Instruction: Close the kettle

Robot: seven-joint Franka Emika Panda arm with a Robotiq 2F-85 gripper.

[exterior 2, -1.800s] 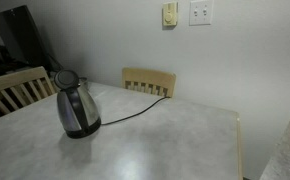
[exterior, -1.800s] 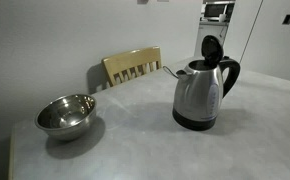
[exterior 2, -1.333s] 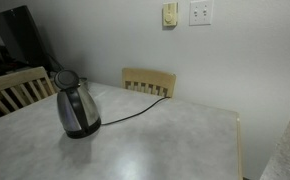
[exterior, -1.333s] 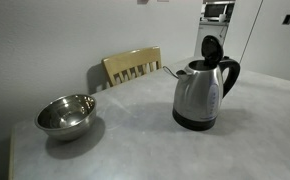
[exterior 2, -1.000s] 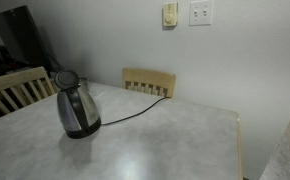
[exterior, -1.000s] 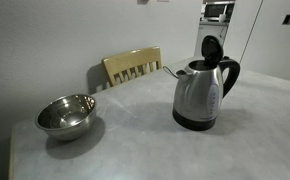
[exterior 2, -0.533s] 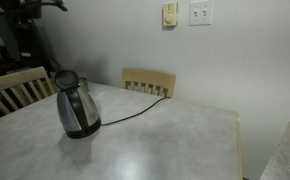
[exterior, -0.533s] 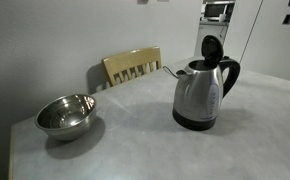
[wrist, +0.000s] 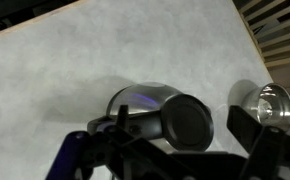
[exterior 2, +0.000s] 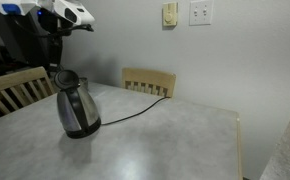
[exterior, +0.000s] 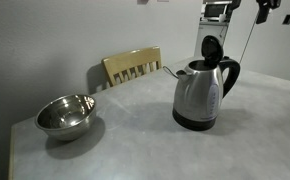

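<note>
I should continue to move toward the lid until my fingers close above it, as the black lid stands upright below my gripper with its handle side free.
The steel kettle stands on the grey table with its black lid hinged upright and open. It also shows in an exterior view. My gripper hangs just above the open lid, apart from it, with nothing in it. In an exterior view only its lower part shows at the top edge. In the wrist view the kettle body and the round lid lie below, between my open fingers.
A round steel bowl sits on the table away from the kettle; it also shows in the wrist view. Wooden chairs stand at the table's edges. The kettle's black cord runs toward the wall.
My arm and gripper have come into both exterior views from above and now hang over the kettle. The kettle, its lid and the bowl have not moved.
</note>
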